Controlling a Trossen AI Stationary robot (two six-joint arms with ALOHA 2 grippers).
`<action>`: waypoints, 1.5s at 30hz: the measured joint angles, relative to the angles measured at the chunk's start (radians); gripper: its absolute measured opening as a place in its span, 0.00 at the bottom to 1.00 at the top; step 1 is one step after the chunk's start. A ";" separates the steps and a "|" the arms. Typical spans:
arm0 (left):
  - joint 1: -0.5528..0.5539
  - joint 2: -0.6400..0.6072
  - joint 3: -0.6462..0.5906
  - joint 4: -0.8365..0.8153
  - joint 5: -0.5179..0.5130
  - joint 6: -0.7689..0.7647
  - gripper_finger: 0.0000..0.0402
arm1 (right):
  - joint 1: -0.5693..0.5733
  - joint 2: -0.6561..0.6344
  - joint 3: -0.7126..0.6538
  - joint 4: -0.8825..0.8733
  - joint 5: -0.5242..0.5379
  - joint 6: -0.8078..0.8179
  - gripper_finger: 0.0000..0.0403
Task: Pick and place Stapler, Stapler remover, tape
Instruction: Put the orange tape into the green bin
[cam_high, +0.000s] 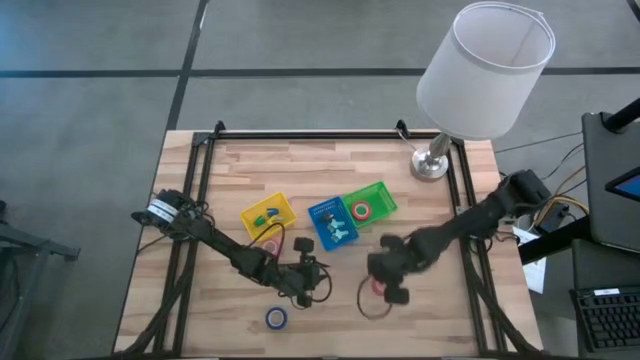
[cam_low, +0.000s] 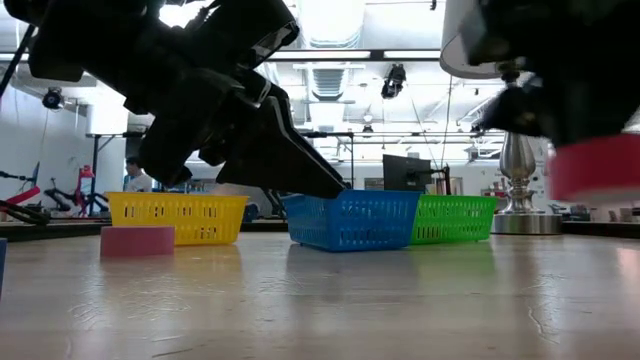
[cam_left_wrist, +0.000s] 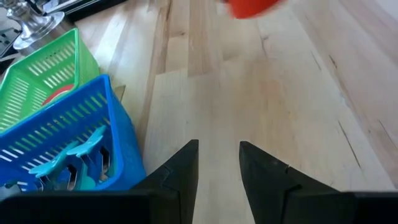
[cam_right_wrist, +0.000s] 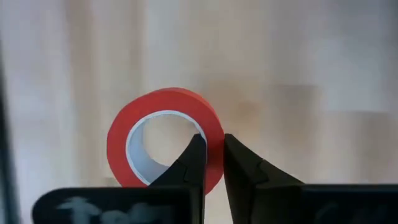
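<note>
The held red roll (cam_low: 604, 168) hangs flat, with open room (cam_high: 381, 198) beside the green bin's red roll. My right gripper should keep going there and let the held roll go.
A red tape roll (cam_right_wrist: 165, 137) hangs in my right gripper (cam_right_wrist: 213, 146), which is shut on it near the table's front right (cam_high: 390, 285); the low view shows the roll (cam_low: 595, 165) above the tabletop. My left gripper (cam_left_wrist: 219, 155) stands open over bare wood beside the blue bin (cam_high: 333, 223), with nothing between its fingers. A blue tape roll (cam_high: 277, 318) lies flat near the front edge. A pink roll (cam_low: 137, 240) lies flat in front of the yellow bin (cam_high: 268, 213). Another red roll (cam_high: 360, 210) lies in the green bin (cam_high: 382, 197). My right gripper pinches the red roll's ring wall (cam_right_wrist: 214, 134), one finger (cam_right_wrist: 194, 158) inside the hole and the other (cam_right_wrist: 242, 165) outside. The fingers come steeply from above. The roll is lifted clear of the table.
Three small bins stand in a row at mid-table: yellow, blue, green. Light-blue staple removers (cam_left_wrist: 81, 165) lie in the blue bin. A lamp (cam_high: 432, 160) with a white shade stands at the far right corner. Bare wood lies along the front edge.
</note>
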 joint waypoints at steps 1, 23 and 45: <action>0.000 0.000 0.000 -0.002 0.000 0.000 0.30 | -0.026 -0.020 0.006 -0.039 0.024 -0.010 0.07; 0.000 0.000 0.000 -0.039 0.000 -0.073 0.30 | -0.688 -0.063 -0.028 -0.120 0.302 -0.333 0.08; 0.002 0.000 0.000 -0.061 -0.023 -0.080 0.30 | -0.698 0.051 -0.028 -0.119 0.236 -0.430 0.27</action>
